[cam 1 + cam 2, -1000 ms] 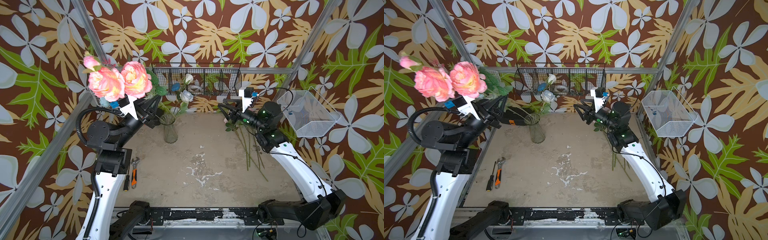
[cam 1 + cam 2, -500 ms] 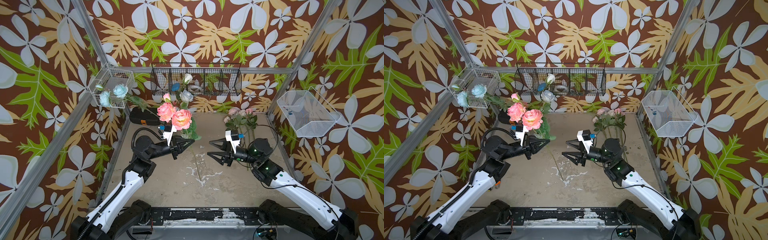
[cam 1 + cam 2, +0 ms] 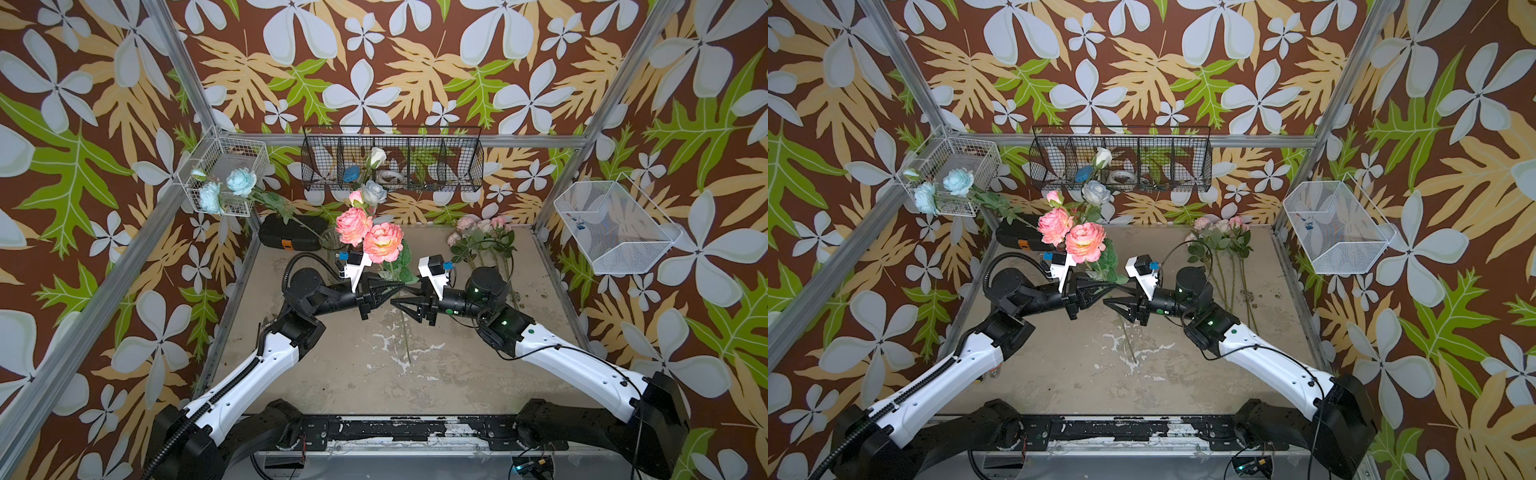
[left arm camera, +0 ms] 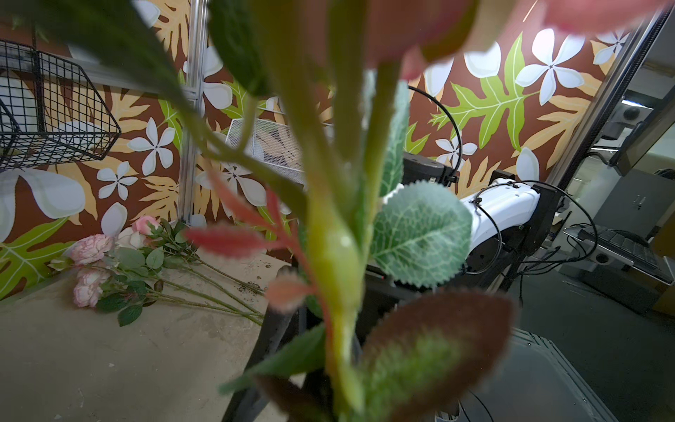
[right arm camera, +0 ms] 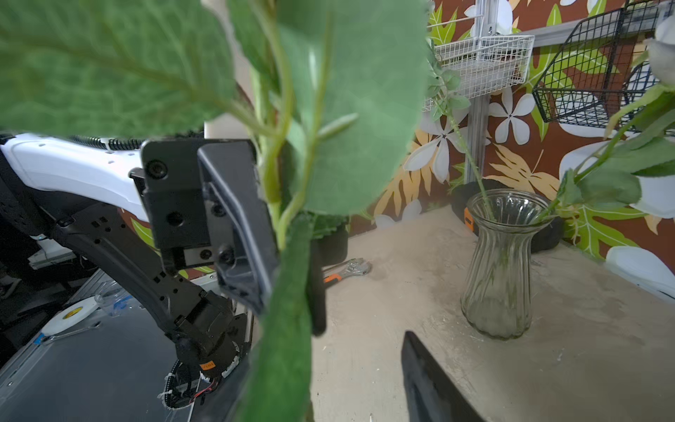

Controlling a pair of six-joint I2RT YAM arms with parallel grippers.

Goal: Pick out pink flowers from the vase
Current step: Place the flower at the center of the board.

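Observation:
My left gripper is far from the pile of pink flowers [image 3: 483, 232], so next my right gripper grasps the sprig [image 3: 404, 323] by its stem and puts it down there.
My left gripper [image 3: 394, 289] is shut on the green stem of a sprig of pink flowers [image 3: 382, 242] with full coral heads, held upright over the middle of the table. The stem [image 4: 336, 255] fills the left wrist view and hides the jaws. My right gripper [image 3: 404, 296] meets it tip to tip, open, with its jaws either side of the same stem [image 5: 288, 329]. Several more pink flowers [image 3: 478, 232] lie on the table at the back right. The clear ribbed vase [image 5: 500, 263] stands at the back left with white and light blue flowers in it.
A black case with an orange latch [image 3: 291, 237] lies behind the vase. A black wire basket [image 3: 392, 160] hangs on the back wall, and white wire baskets hang at the left [image 3: 226, 174] and right [image 3: 611, 224]. A wrench [image 5: 347, 268] lies near the table's left edge.
The left arm brought the pink sprig down from high at the back left to the table's middle. The right arm swung in from the back right until its jaws reached the stem, then narrowed.

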